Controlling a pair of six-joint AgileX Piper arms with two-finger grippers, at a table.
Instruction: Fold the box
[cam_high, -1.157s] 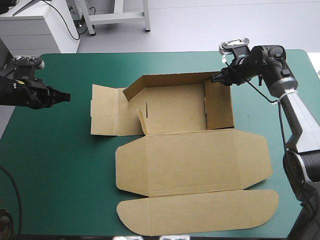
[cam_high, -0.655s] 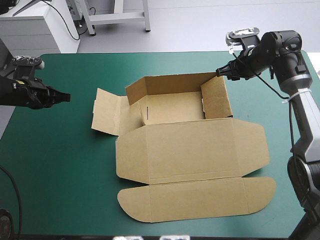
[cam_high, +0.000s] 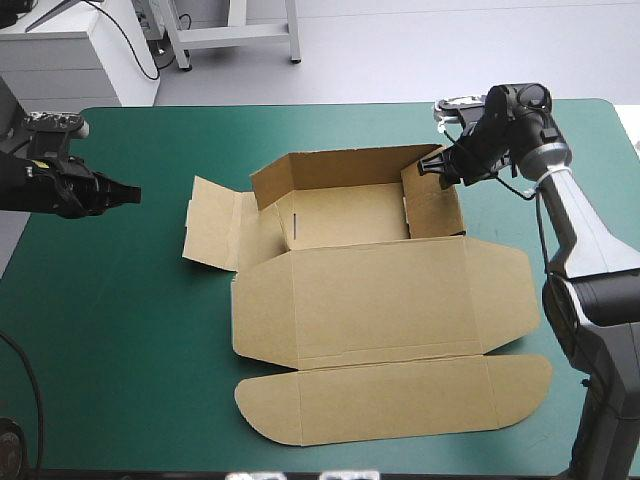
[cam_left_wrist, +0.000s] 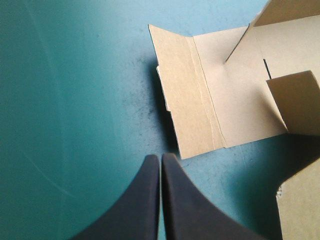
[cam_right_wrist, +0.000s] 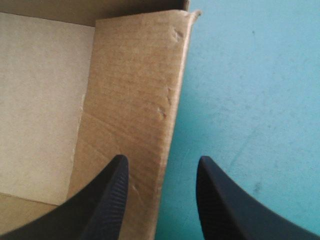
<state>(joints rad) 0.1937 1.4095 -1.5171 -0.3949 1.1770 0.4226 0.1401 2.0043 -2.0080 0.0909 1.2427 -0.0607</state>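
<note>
I expect the lid (cam_high: 385, 302) to come along and slant down when I lift the brown box, since the lid joins the box along a crease (cam_high: 378, 243).
The brown box (cam_high: 350, 215) lies mid-table as a half-formed tray. Its back wall (cam_high: 340, 165) and right wall (cam_high: 432, 205) stand up, while the left flap (cam_high: 213, 232) lies nearly flat, slightly lifted. The lid (cam_high: 385, 300) and its rounded tuck flap (cam_high: 390, 400) lie flat toward the near edge. My right gripper (cam_high: 438, 165) is open at the right wall's far top corner. In the right wrist view it (cam_right_wrist: 161, 162) straddles that wall's (cam_right_wrist: 135, 90) outer edge. My left gripper (cam_high: 133, 193) (cam_left_wrist: 160, 159) is shut, short of the left flap (cam_left_wrist: 195, 95).
A strip of teal-green cover (cam_high: 160, 215) separates my left gripper from the left flap. More cover (cam_high: 110, 330) stretches left of the lid. The table's right edge (cam_high: 628, 140) lies just beyond my right arm.
The right wall is still standing, and the lid has shifted toward the tray. My right gripper came down at the wall's far corner. The left arm stayed still.
</note>
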